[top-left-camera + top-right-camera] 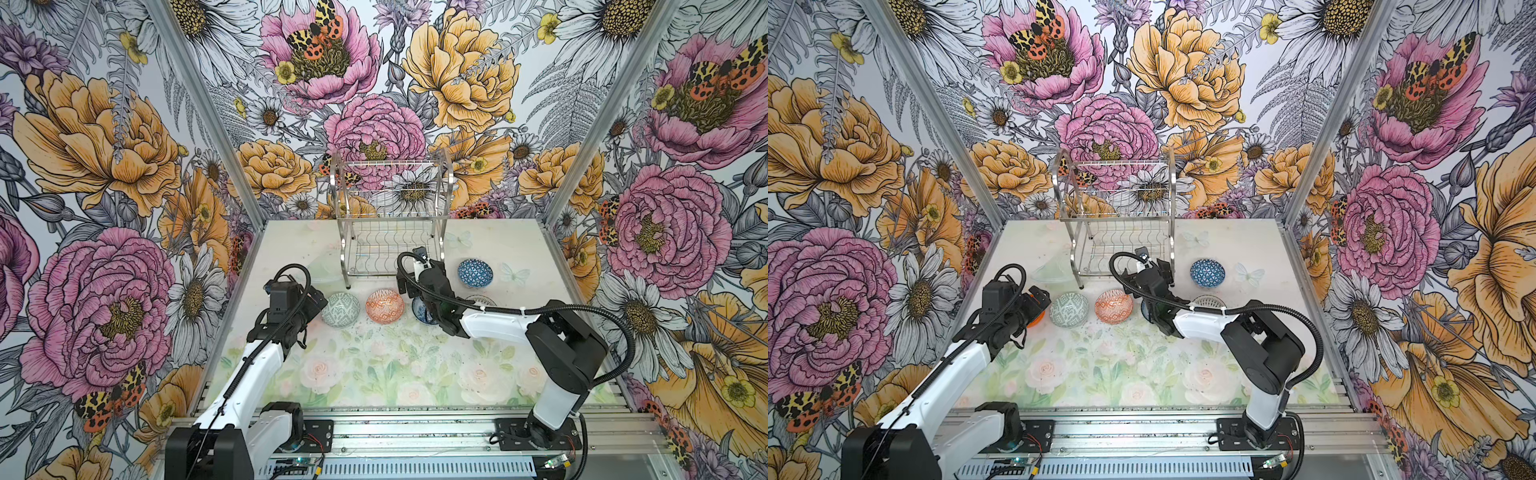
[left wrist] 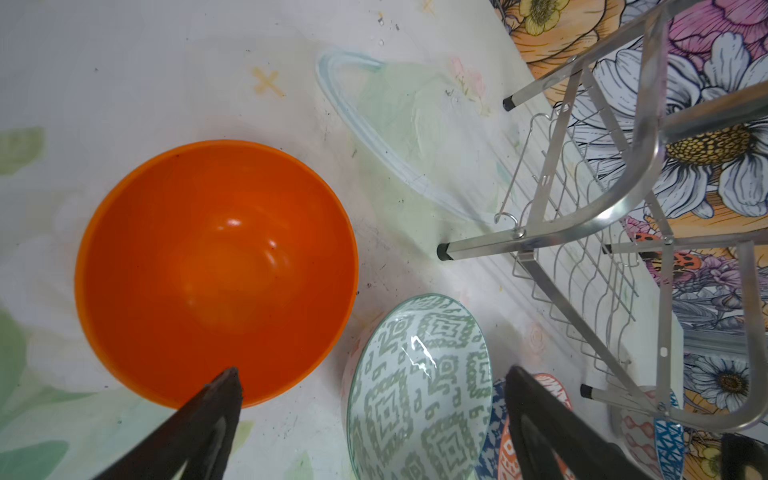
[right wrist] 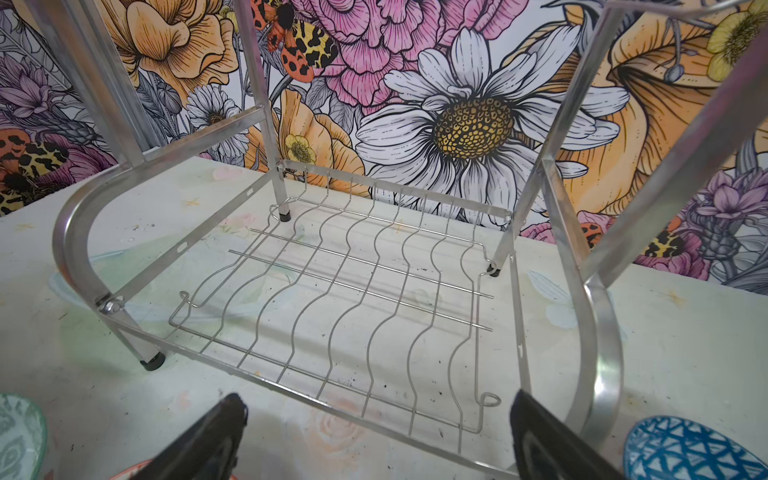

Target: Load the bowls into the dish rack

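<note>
My empty right gripper should shift aside to the blue-white bowl, since it blocks the dish rack's lower front, before my left gripper brings the orange bowl.
The silver wire dish rack stands at the back of the table with both tiers bare. In front of it lie a grey-green bowl, an orange-white bowl and a blue-white bowl. A dark blue bowl shows partly under the right arm. A plain orange bowl sits beside the grey-green one. My left gripper hangs open above these two. My right gripper is open and empty at the rack's lower tier front edge.
A black-white bowl is mostly hidden behind the right arm. A pale green shape is printed on the floral mat left of the rack. Flowered walls close in the left, right and back.
</note>
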Robot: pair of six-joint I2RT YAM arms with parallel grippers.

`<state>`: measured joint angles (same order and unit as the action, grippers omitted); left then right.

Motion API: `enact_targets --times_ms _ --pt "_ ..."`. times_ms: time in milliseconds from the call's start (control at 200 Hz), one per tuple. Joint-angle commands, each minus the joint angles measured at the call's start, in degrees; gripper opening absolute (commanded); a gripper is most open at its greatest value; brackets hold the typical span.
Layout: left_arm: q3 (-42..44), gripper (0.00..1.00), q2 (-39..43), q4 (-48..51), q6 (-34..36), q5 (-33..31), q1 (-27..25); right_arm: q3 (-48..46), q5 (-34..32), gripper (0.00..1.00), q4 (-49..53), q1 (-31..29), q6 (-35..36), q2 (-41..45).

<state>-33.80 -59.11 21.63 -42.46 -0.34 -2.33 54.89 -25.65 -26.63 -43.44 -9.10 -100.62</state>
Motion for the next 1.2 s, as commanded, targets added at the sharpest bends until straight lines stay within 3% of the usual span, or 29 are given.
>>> enact_targets --times_ms 0,280,525,1196 --pt "-1.0 0.99 -0.8 1.3 2.7 -0.2 0.2 1.4 0.6 0.99 -1.8 -0.1 1.0 -0.5" --pt "-2.1 0.97 -4.9 0.8 3.5 -3.0 -0.3 1.1 0.3 0.99 -2.0 -0.1 0.9 -0.2" --pt "-3.1 0.89 -7.3 0.0 4.7 -1.9 -0.4 0.7 0.1 0.99 -2.2 -0.1 0.7 0.1" --pt "-7.1 0.86 -14.0 -1.6 4.9 -1.2 -0.9 1.0 -0.1 1.00 -2.6 0.0 0.3 -0.4"
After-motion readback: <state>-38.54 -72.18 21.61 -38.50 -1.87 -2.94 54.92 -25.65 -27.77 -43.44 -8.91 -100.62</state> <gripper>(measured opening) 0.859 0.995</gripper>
